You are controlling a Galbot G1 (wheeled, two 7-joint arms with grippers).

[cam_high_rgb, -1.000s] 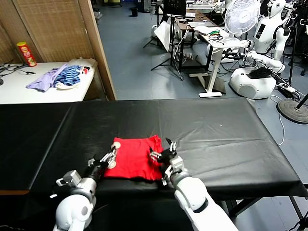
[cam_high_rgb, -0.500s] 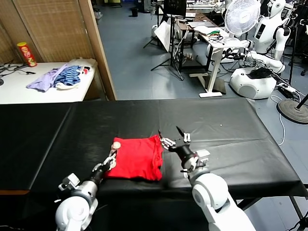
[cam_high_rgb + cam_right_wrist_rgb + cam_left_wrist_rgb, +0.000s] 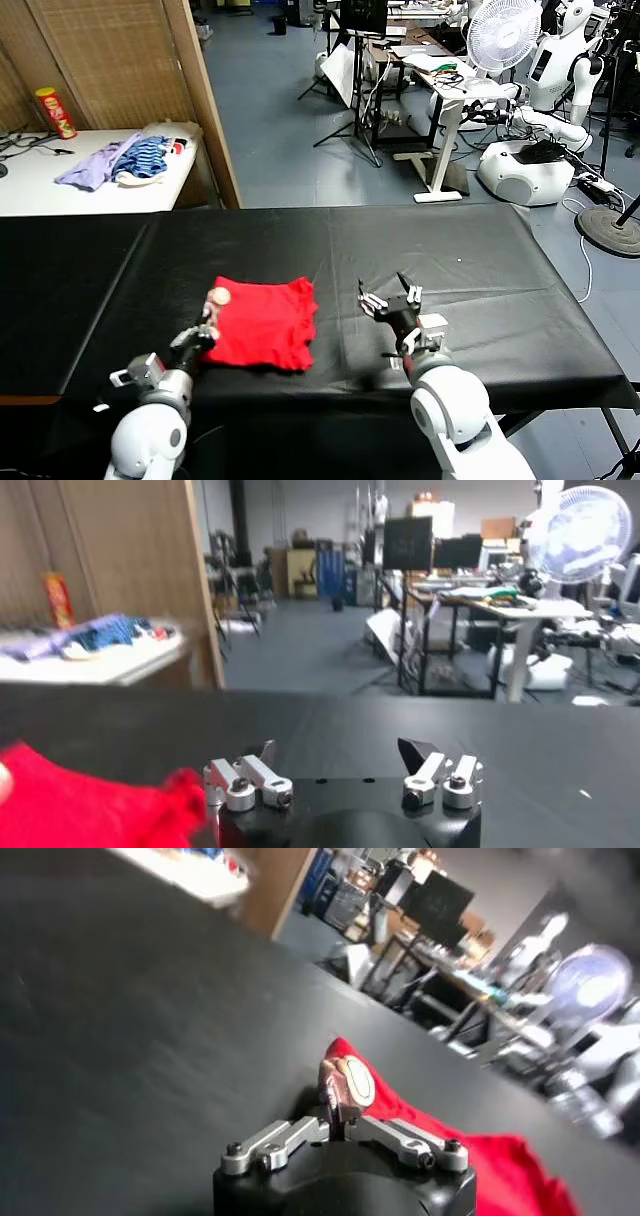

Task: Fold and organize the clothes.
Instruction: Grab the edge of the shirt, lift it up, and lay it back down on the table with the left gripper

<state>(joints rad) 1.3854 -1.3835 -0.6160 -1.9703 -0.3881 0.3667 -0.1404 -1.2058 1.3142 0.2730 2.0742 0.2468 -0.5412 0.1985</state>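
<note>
The robot should swing the red T-shirt over the open table (image 3: 125, 285) and flip it print up, because the T-shirt's print shows only at the T-shirt edge the left gripper holds (image 3: 218, 297).
The red T-shirt (image 3: 262, 322) lies folded into a small rectangle on the black table (image 3: 470, 250), near the front edge and left of the middle. My left gripper (image 3: 208, 318) is at the shirt's left edge, shut on the cloth there; in the left wrist view its fingertips (image 3: 338, 1088) are pressed together with the red T-shirt (image 3: 470, 1153) bunched just behind them. My right gripper (image 3: 390, 297) hovers open to the right of the shirt, apart from it. In the right wrist view the right gripper (image 3: 340, 755) has nothing between its fingers, and the red T-shirt (image 3: 80, 800) shows off to one side.
A white side table (image 3: 60, 185) at the back left carries a heap of lilac and blue-striped garments (image 3: 118, 160) and a red can (image 3: 55, 112). A wooden partition (image 3: 205, 100) stands behind the black table. Desks, a fan and other robots fill the far room.
My left gripper has shut on the shirt's left edge and the shirt has slid left with it. The right gripper has moved right, away from the shirt, staying open.
</note>
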